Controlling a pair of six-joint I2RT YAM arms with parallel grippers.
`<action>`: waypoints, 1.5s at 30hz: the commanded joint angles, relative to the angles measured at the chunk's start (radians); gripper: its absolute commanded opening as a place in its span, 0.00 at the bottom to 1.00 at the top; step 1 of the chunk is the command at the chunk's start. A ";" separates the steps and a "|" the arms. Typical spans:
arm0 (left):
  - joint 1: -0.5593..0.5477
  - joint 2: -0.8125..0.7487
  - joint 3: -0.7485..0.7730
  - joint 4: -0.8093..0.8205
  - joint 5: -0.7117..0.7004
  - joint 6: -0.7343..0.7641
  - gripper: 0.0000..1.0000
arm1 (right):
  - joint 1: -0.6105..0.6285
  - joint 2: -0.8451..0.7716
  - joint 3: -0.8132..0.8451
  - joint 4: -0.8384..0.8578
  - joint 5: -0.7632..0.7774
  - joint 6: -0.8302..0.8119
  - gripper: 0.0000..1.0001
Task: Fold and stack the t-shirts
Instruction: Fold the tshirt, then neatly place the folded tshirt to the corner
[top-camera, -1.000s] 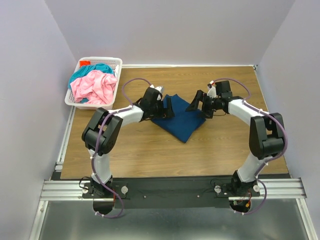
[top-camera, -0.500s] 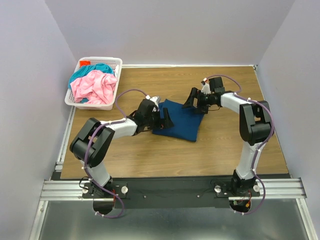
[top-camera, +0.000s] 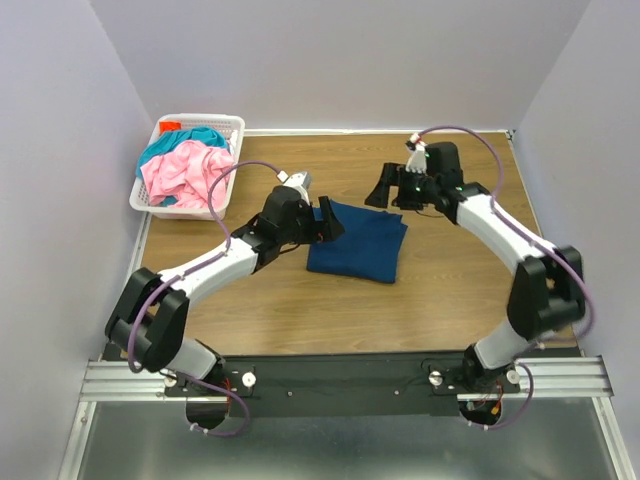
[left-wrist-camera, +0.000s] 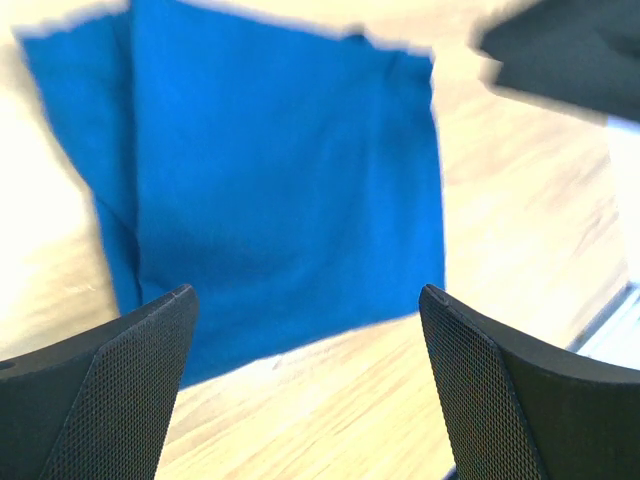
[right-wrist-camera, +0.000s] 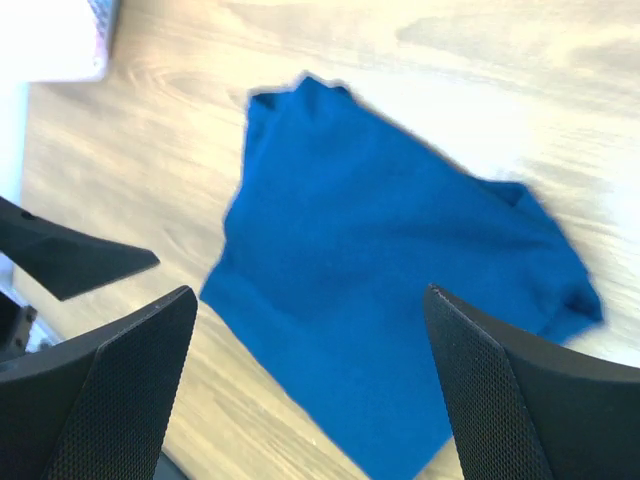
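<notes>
I expect the dark blue t-shirt (top-camera: 358, 243) to slide along still folded when I pull, because it lies in a compact rectangle with layers stacked at its edge (top-camera: 400, 228).
The dark blue t-shirt (top-camera: 356, 243) lies folded into a rough rectangle on the wooden table; its print is hidden. It shows in the left wrist view (left-wrist-camera: 280, 190) and the right wrist view (right-wrist-camera: 400, 300). My left gripper (top-camera: 322, 218) is open and empty at the shirt's left edge, lifted off it. My right gripper (top-camera: 386, 190) is open and empty just beyond the shirt's far right corner. The pink t-shirt (top-camera: 188, 172) and the teal t-shirt (top-camera: 196, 137) lie crumpled in the white basket (top-camera: 222, 124) at the back left.
The table's wooden top (top-camera: 300, 300) stretches in front of the folded shirt. Grey walls close in the left, right and back. A metal rail (top-camera: 340, 378) runs along the near edge by the arm bases.
Both grippers have lifted off and drawn back from the blue shirt. The shirt has turned from a diamond into a squarer rectangle and lies flat.
</notes>
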 joint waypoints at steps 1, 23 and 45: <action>0.005 -0.062 0.036 -0.109 -0.142 0.016 0.98 | 0.005 -0.151 -0.128 -0.020 0.236 0.027 1.00; 0.084 -0.013 0.016 -0.128 -0.221 0.024 0.98 | 0.016 -0.081 -0.363 -0.002 0.333 0.228 0.74; 0.175 -0.131 -0.030 -0.169 -0.300 0.050 0.98 | 0.080 0.225 0.008 -0.034 0.702 -0.216 0.01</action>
